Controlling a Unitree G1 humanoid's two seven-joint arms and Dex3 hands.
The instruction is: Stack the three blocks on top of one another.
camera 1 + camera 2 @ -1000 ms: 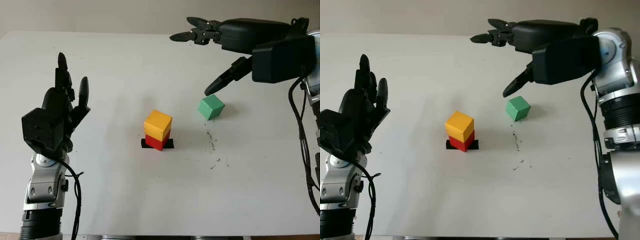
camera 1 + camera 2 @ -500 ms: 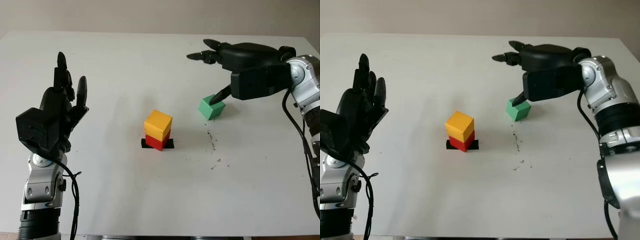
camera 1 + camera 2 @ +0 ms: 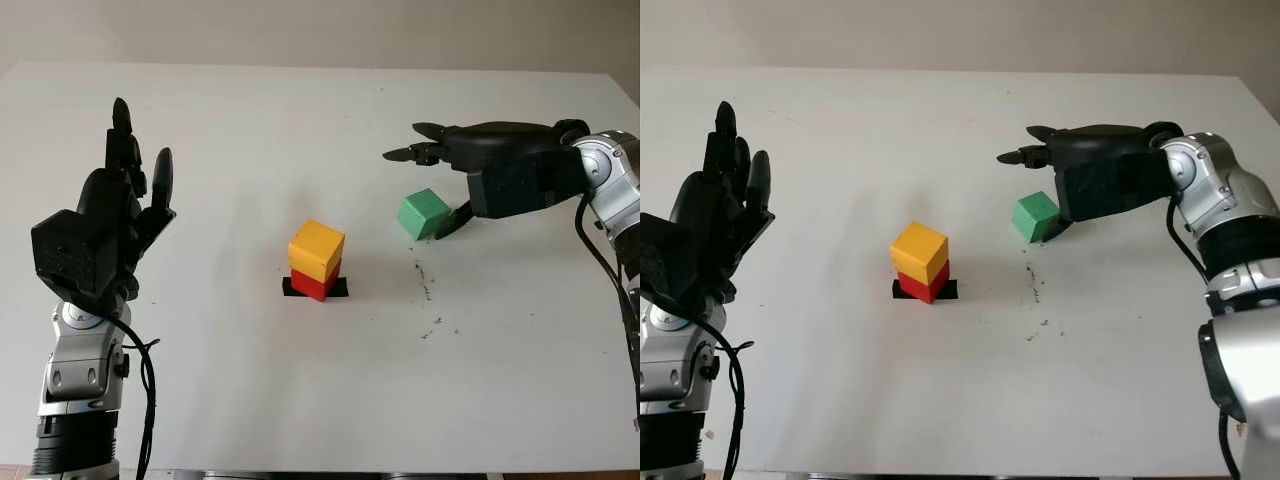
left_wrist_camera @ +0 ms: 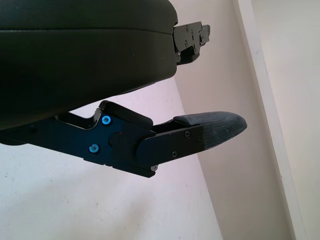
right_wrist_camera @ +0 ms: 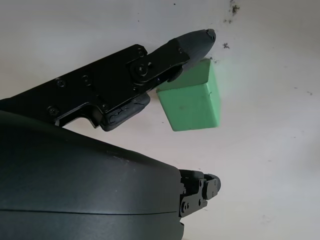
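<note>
My right gripper will have the green block (image 3: 424,214) tilt in its grip when it lifts the block, because the thumb (image 5: 196,49) lies at a slant across the block's side.
A yellow block (image 3: 317,249) sits on a red block (image 3: 314,283), which stands on a black mark near the table's middle. To their right a green block (image 3: 423,213) lies on the white table (image 3: 250,380). My right hand (image 3: 450,185) is low around the green block, open: its thumb (image 5: 187,42) touches the block's near-right side, and the other fingers (image 3: 415,153) reach over the far side without touching. The green block (image 5: 192,100) shows close in the right wrist view. My left hand (image 3: 110,230) is raised at the left, open, holding nothing.
Small dark specks (image 3: 428,290) dot the table in front of the green block. The table's far edge (image 3: 300,68) meets a plain wall.
My right hand has come down and toward me, from high over the far side to level with the green block, thumb now beside it. The left hand and the blocks have stayed put.
</note>
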